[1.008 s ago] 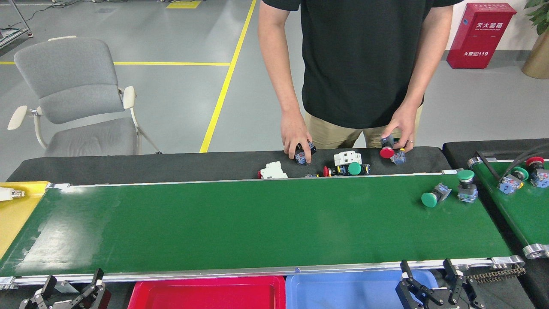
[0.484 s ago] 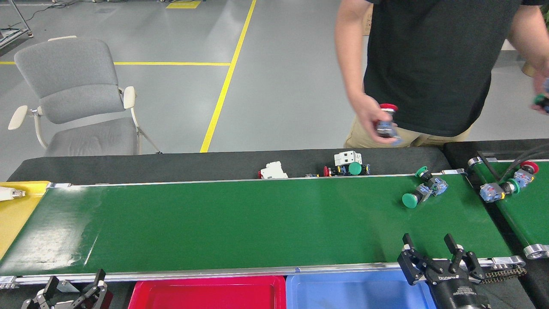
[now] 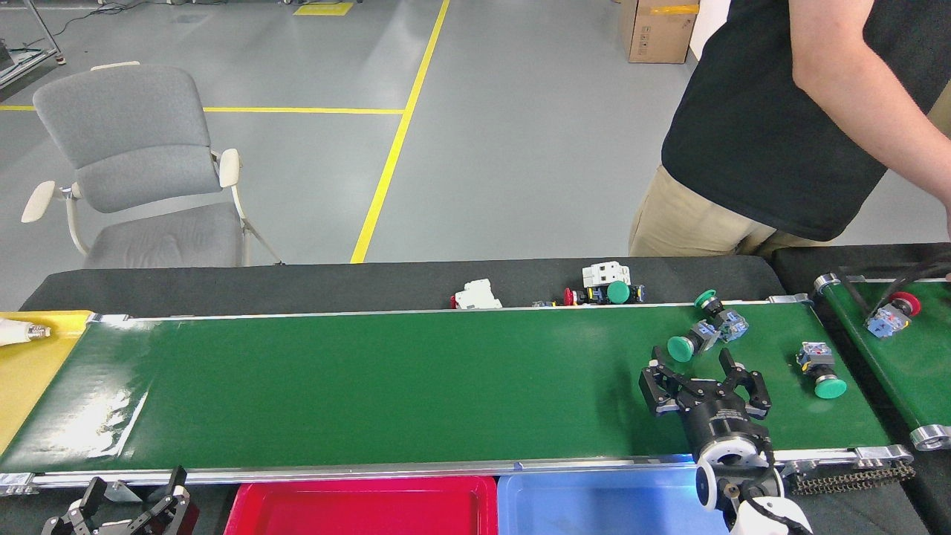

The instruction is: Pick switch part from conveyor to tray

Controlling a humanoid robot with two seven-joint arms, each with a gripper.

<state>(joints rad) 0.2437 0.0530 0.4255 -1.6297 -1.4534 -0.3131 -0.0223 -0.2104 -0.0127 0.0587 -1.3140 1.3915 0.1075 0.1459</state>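
Note:
The neighbour of the nearest switch part [image 3: 692, 342] should stay behind on the belt when I lift that part, because their blocks [image 3: 718, 330] only touch side by side.
The conveyor [image 3: 386, 386] runs across the head view. Three green-capped switch parts lie near its right end: one [image 3: 687, 344], one behind it by the far rail [image 3: 719, 316], and one further right [image 3: 821, 369]. My right gripper [image 3: 691, 362] hangs open over the belt, just in front of the nearest switch part, with nothing between its fingers. Below the belt's front rail at the bottom left, my left gripper [image 3: 134, 499] stands open and empty. A red tray [image 3: 356, 511] and a blue tray [image 3: 594, 509] sit under the front rail.
A person in a black shirt [image 3: 773, 134] stands behind the belt's right end. Loose white breakers [image 3: 475, 295] and buttons [image 3: 615, 292] lie on the black table behind the belt. A shorter belt [image 3: 903, 357] at right carries a red switch [image 3: 891, 313]. A yellow tray [image 3: 30, 364] sits at left.
My right gripper has moved up from the front rail onto the belt, toward the green switch parts. The parts drifted left, a third one now lies on the belt, and the person stepped right.

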